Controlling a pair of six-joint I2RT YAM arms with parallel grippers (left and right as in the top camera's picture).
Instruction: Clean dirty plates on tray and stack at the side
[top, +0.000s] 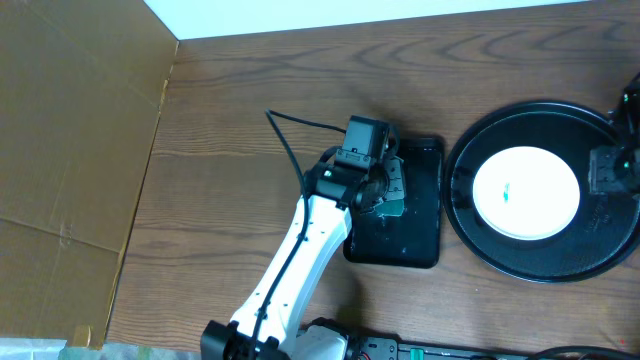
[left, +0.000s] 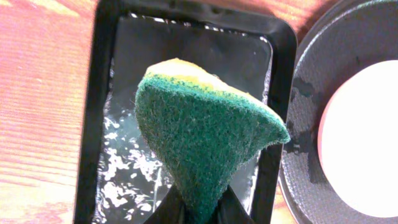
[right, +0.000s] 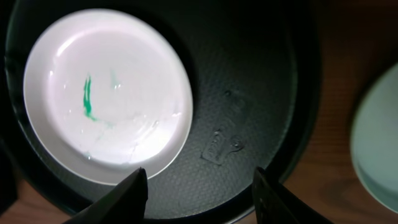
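The white plate with the teal smear (top: 506, 191) lies loose in the round tray, so next my right gripper steadies the plate's edge (top: 570, 197) before my left gripper wipes.
One white plate (top: 527, 192) with a small teal smear lies in the round black tray (top: 465, 150). In the right wrist view the plate (right: 106, 93) sits at the left of the tray (right: 249, 81). My right gripper (right: 199, 186) is open and empty above the tray floor, beside the plate's edge; overhead it (top: 600, 170) is over the tray's right side. A second plate (right: 379, 143) lies outside the tray to the right. My left gripper (left: 199, 210) is shut on a green and yellow sponge (left: 205, 137) above the rectangular tray; overhead it (top: 385, 190) is left of the round tray.
The smaller rectangular black tray (top: 425, 160) holds shallow water and stands just left of the round tray; its rim shows in the left wrist view (left: 99, 93). A cardboard wall (top: 70, 150) runs along the table's left side. Cables lie at the front edge.
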